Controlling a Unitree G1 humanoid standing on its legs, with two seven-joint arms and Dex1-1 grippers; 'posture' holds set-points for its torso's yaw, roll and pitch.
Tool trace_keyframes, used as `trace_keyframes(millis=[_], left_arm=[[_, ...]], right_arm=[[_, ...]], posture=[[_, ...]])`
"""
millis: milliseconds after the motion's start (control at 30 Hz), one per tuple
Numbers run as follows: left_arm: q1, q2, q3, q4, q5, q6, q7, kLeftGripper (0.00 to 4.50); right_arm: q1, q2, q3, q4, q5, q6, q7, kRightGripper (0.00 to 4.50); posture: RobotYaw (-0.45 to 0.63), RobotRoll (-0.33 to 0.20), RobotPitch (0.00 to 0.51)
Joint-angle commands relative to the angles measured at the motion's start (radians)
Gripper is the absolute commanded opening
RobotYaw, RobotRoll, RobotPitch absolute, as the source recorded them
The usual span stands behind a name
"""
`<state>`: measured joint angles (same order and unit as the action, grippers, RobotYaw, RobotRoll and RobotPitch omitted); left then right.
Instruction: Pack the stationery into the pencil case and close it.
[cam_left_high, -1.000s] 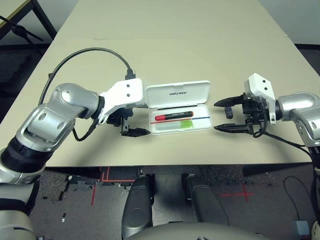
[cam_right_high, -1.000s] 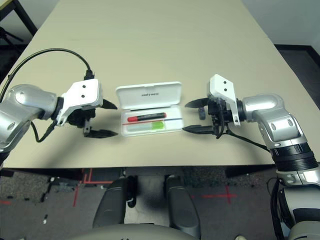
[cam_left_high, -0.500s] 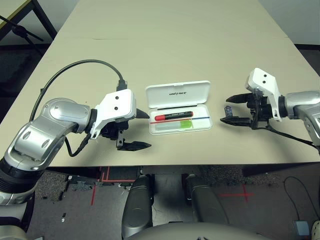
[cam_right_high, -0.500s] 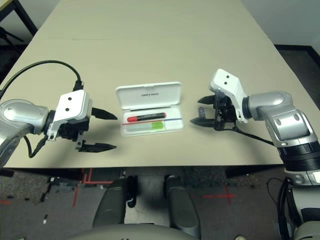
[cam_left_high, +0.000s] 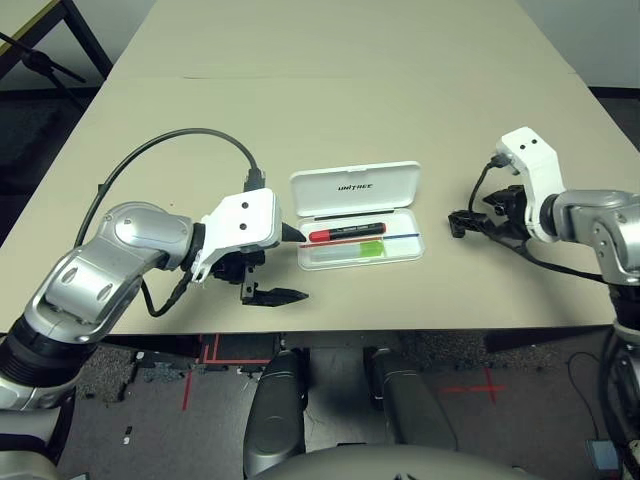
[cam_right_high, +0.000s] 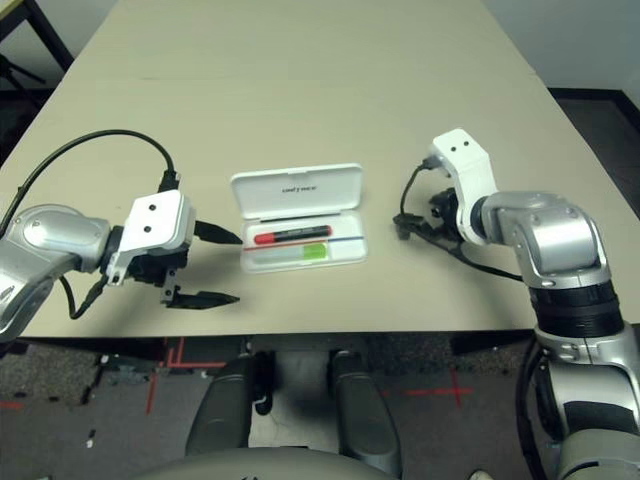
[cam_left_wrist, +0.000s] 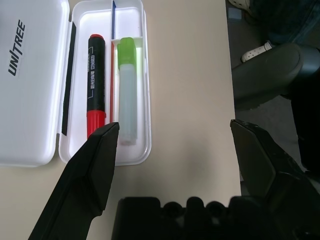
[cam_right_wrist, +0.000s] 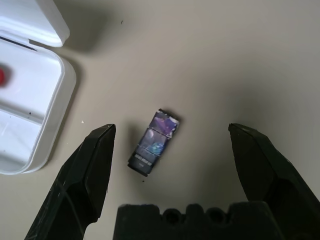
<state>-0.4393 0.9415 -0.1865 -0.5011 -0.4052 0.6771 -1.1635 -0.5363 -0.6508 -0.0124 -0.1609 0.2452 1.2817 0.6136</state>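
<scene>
The tiny dark block (cam_right_wrist: 153, 142) is crosswise to the pencil case, so next my right gripper turns the block lengthwise before putting it down into the small compartment (cam_left_high: 402, 249) next to the highlighter.
The white pencil case (cam_left_high: 355, 186) lies open at the table's centre, its lid folded back. In its tray (cam_left_wrist: 141, 150) lie a red marker (cam_left_high: 345, 232) and a lime-green highlighter (cam_left_high: 360, 251). A tiny dark block (cam_right_wrist: 153, 142) lies on the table just right of the case. My right gripper (cam_right_wrist: 170, 132) points down over it, open, one finger on each side and neither touching it. Left of the case, near the front edge, my left gripper (cam_left_high: 288, 264) is open and holds nothing; its far finger (cam_left_high: 292, 233) reaches the tray's left end.
The beige table (cam_left_high: 330, 90) stretches far behind the case. Its front edge (cam_left_high: 350, 328) runs close to my left gripper. A black cable (cam_left_high: 170, 150) loops above my left forearm.
My right gripper has turned from level to pointing down over the block. My left gripper drew away from the case toward the front left, then came partly back.
</scene>
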Motion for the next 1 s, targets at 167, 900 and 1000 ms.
trace_keyframes(millis=[167, 900, 1000], left_arm=[[0.006, -0.002, -0.017, -0.027, 0.006, -0.002, 0.016, 4.47], [0.013, 0.011, -0.025, -0.037, 0.004, 0.004, 0.016, 4.50], [0.012, 0.012, -0.026, -0.032, 0.005, 0.001, 0.012, 4.50]], right_arm=[[0.031, 0.079, 0.015, -0.058, 0.009, 0.068, -0.099, 4.50], [-0.001, -0.075, 0.096, -0.061, 0.077, -0.003, 0.021, 0.30], [-0.003, -0.157, 0.118, -0.026, 0.101, -0.115, 0.143, 0.30]], posture=[[0.05, 0.000, 0.206], [0.05, 0.000, 0.206], [0.04, 0.000, 0.207]])
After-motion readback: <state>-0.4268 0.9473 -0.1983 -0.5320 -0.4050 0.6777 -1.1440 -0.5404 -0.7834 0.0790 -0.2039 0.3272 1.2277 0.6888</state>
